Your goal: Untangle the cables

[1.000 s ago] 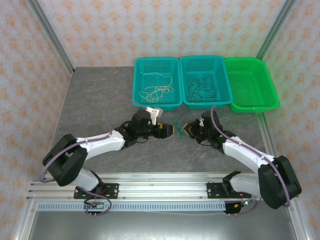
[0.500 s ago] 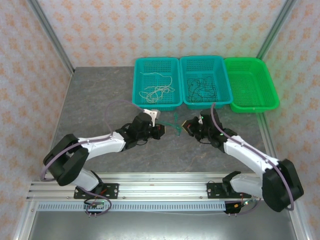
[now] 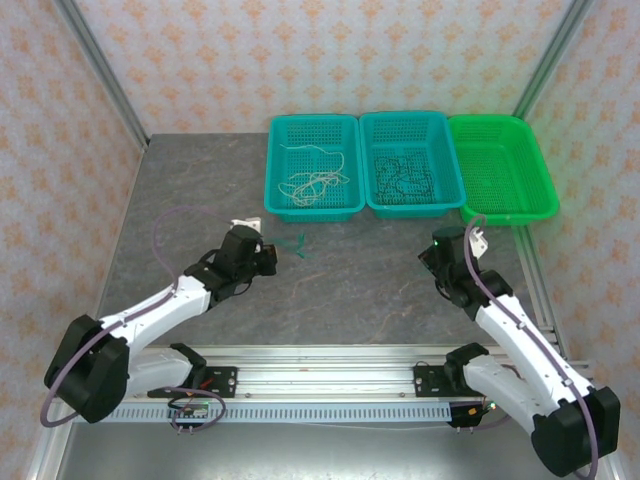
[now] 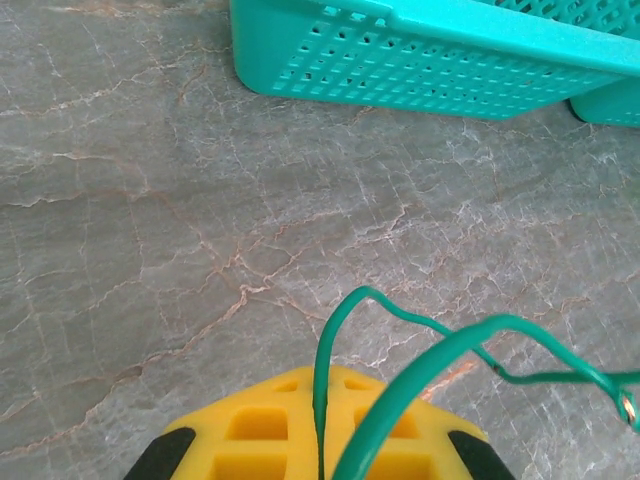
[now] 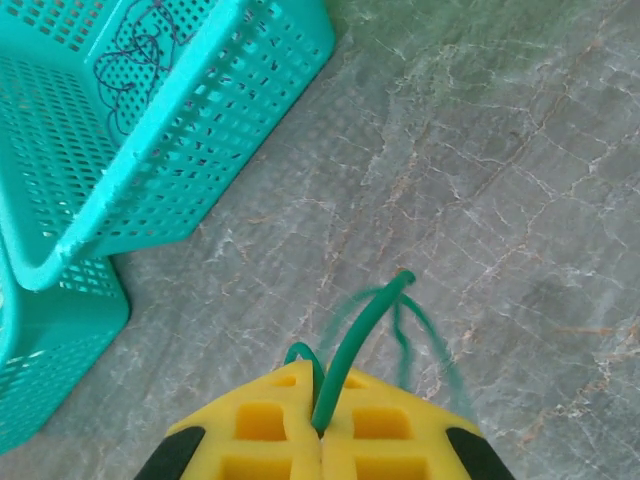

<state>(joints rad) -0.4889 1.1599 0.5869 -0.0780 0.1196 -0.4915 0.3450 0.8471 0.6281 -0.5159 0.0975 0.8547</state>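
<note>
My left gripper's green cable [image 3: 300,244] hangs a long way from the green basket [image 3: 503,172], so my right gripper should first put its own cable in the basket and then go and get the other cable.
Two teal-green cables have come apart, one in each gripper. My left gripper [image 3: 272,256] is shut on one green cable [image 3: 292,243], left of centre and just in front of the baskets. In the left wrist view that cable [image 4: 345,312] rises from between the closed yellow fingers [image 4: 260,430] and loops to the right above the table. My right gripper [image 5: 322,388] is shut on the other green cable [image 5: 365,325], a short curl sticking out of the shut pads. Whitish cables [image 3: 310,181] lie in the left teal basket. Black cables [image 3: 402,175] lie in the middle one.
Three baskets stand in a row at the back: a left teal basket [image 3: 272,170], a middle teal basket [image 3: 412,116] and a green basket [image 3: 500,121]. The right arm [image 3: 500,320] is at the right, near the table's edge rail. Grey marble table [image 3: 360,290] lies between the arms.
The left gripper closed on a green cable. Both grippers then drew apart from the centre, left going left and right going right, each carrying its own green cable.
</note>
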